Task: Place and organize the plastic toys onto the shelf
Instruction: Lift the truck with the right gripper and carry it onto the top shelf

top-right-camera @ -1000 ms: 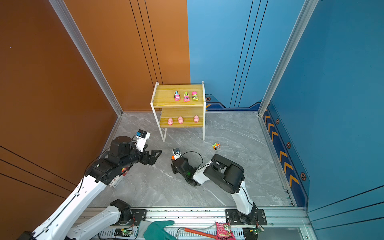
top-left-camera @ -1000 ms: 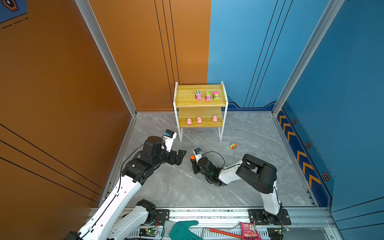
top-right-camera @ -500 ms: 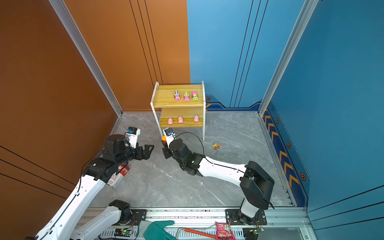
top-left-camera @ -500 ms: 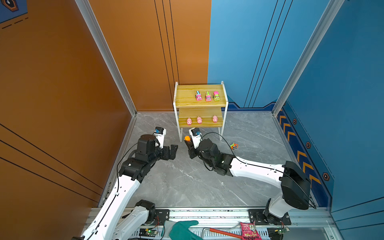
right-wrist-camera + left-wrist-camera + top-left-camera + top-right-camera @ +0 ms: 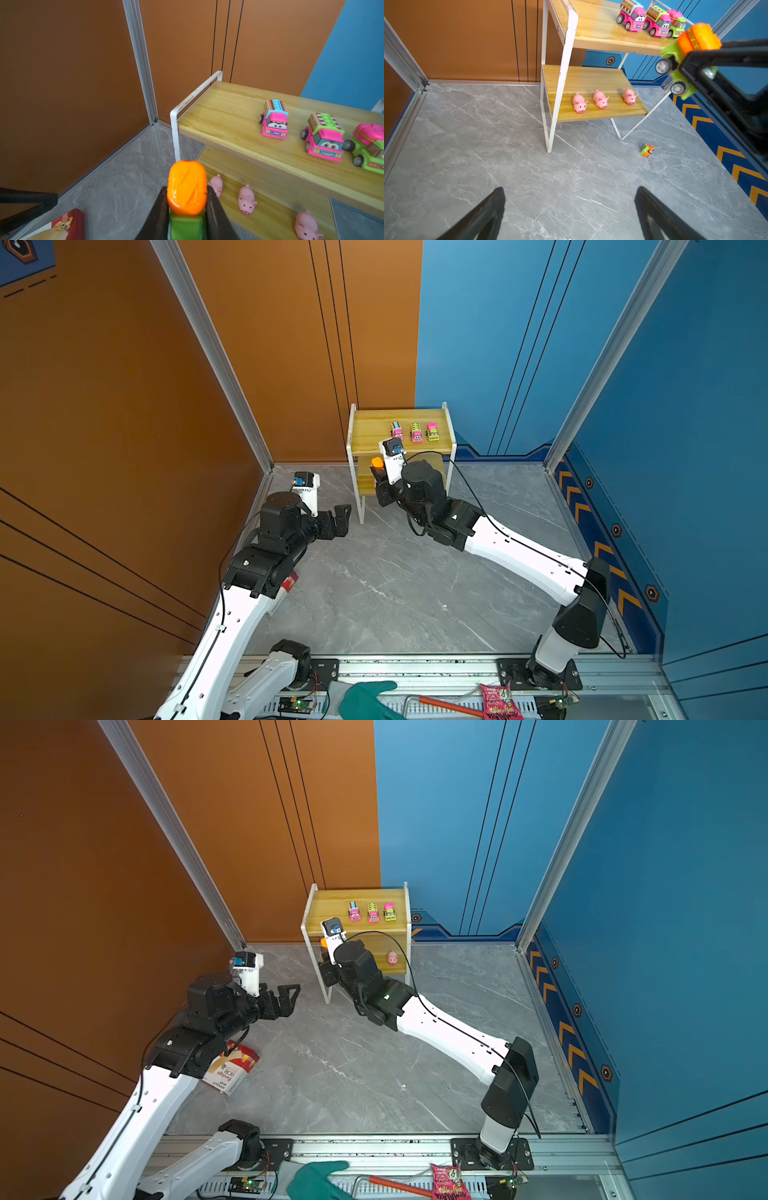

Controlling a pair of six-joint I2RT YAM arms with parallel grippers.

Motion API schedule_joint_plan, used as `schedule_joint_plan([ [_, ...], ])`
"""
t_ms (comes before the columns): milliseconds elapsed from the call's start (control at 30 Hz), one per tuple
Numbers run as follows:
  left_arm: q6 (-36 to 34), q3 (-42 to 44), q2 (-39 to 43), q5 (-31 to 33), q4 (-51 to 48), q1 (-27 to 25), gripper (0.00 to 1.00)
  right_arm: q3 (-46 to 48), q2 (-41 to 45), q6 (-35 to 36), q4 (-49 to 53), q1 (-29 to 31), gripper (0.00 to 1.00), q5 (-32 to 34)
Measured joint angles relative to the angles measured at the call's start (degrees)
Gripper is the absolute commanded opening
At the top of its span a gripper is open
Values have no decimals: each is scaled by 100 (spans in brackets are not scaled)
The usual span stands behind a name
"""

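I see the orange-and-green truck (image 5: 678, 58) wheels down and the top board free beside the trucks (image 5: 378, 432), so my right gripper keeps going there and lets go once the truck's wheels touch.
The shelf (image 5: 374, 435) stands at the back wall in both top views. Three trucks (image 5: 274, 120) line the right of its top board, and three pink pigs (image 5: 600, 99) sit on the lower board. My right gripper (image 5: 187, 190) is shut on an orange-and-green truck (image 5: 187, 187) and holds it in the air at the shelf's front left corner (image 5: 377, 462). A second orange-and-green truck (image 5: 647, 150) lies on the floor to the right of the shelf's legs. My left gripper (image 5: 570, 191) hangs open and empty above the floor, left of the shelf.
A red-and-white bandage box (image 5: 230, 1069) lies on the floor under my left arm. On the front rail are a teal glove (image 5: 365, 699), a red-handled tool (image 5: 449, 705) and a pink snack packet (image 5: 496, 701). Orange and blue walls enclose the grey floor (image 5: 374, 593).
My right arm has lifted the orange-and-green truck from the floor up to the shelf's front left corner. My left arm has drawn back to the left, still open.
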State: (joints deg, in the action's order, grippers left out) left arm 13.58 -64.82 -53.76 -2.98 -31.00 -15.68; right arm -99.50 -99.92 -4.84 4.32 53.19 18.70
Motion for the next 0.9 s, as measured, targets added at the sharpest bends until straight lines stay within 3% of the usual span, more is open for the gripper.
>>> schedule_joint_plan([
  [333,-90,-267,-581,-9,48,-74,98,-1377,-876,142,315,-361,18,7],
  [900,-260,179,-557,-177,367,-90,98,-2826,-1961,46,647,-651,19,111],
])
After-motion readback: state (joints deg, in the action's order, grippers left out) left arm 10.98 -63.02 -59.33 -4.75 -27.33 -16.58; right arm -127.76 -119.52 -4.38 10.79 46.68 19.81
